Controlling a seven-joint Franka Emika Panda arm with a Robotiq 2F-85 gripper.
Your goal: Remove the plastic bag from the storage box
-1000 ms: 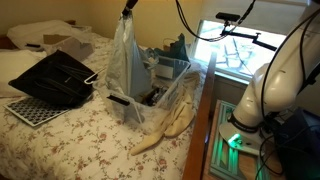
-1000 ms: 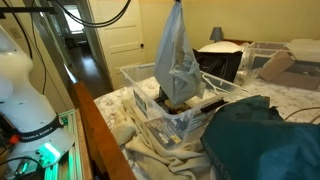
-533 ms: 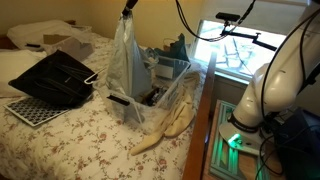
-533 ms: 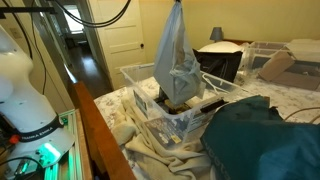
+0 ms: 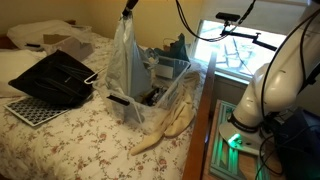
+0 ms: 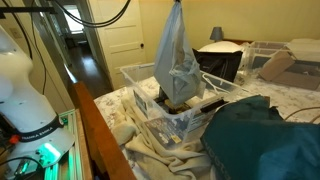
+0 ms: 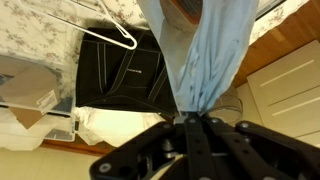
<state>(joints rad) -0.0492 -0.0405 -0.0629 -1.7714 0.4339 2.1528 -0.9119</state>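
Note:
Next, I lift until the plastic bag's bottom (image 6: 178, 97), still hanging below the storage box's rim, is clear, then carry it onto the bed (image 5: 100, 56) near the black bag.
A pale blue plastic bag (image 5: 124, 62) hangs stretched tall from my gripper (image 5: 128, 8), its bottom still down in the clear storage box (image 5: 168, 95) on the bed. It also shows in an exterior view (image 6: 175, 62) above the box (image 6: 150, 112), with the gripper (image 6: 178, 3) at the top edge. In the wrist view my gripper (image 7: 190, 116) is shut on the gathered top of the bag (image 7: 205, 55), which drops away below.
A black bag (image 5: 55, 78) and a wire hanger (image 7: 105, 28) lie on the floral bedspread (image 5: 80, 135). A beige cloth (image 5: 165, 128) lies beside the box. Another clear bin (image 6: 275, 62) and a teal cloth (image 6: 265, 135) are nearby. The robot base (image 5: 270, 95) stands beside the bed.

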